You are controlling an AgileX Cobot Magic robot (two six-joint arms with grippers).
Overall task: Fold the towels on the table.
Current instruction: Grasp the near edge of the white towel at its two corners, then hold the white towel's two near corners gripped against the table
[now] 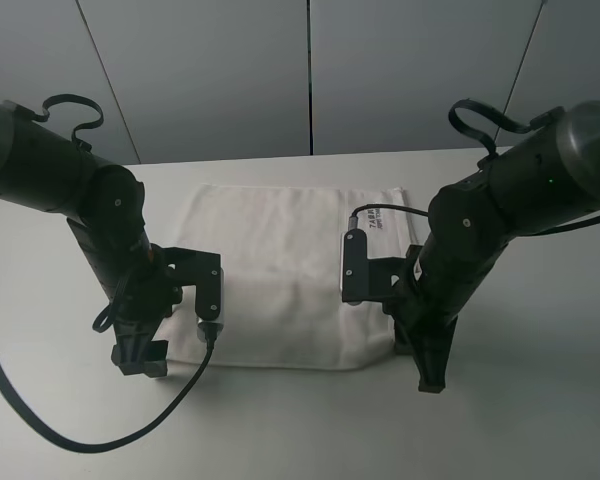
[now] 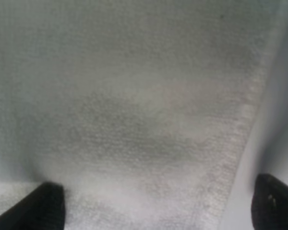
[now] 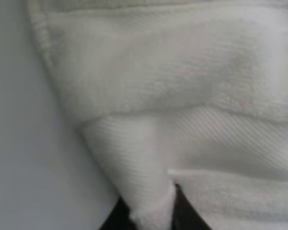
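Observation:
Next, my left gripper closes on the opposite near corner (image 1: 174, 350) before both grippers lift and fold, because only my right gripper is pinching a near corner of the towel (image 3: 152, 203).
The white towel (image 1: 290, 270) lies flat on the white table (image 1: 310, 430), its dark-printed label (image 1: 380, 222) near the far right edge. My left gripper (image 1: 140, 355) is at the towel's near left corner. In the left wrist view (image 2: 158, 208) it is open, with the fingers (image 2: 43, 208) wide apart over the terry cloth (image 2: 134, 105) near its hem. My right gripper (image 1: 430, 375) is at the near right corner. In the right wrist view (image 3: 151, 215) it is shut on the towel's corner (image 3: 149, 191), which is pinched and slightly raised.
A black cable (image 1: 70, 440) from the left arm loops over the table's near left part. The table's far edge (image 1: 310, 155) meets a grey panelled wall (image 1: 310, 70). Bare tabletop surrounds the towel on every side.

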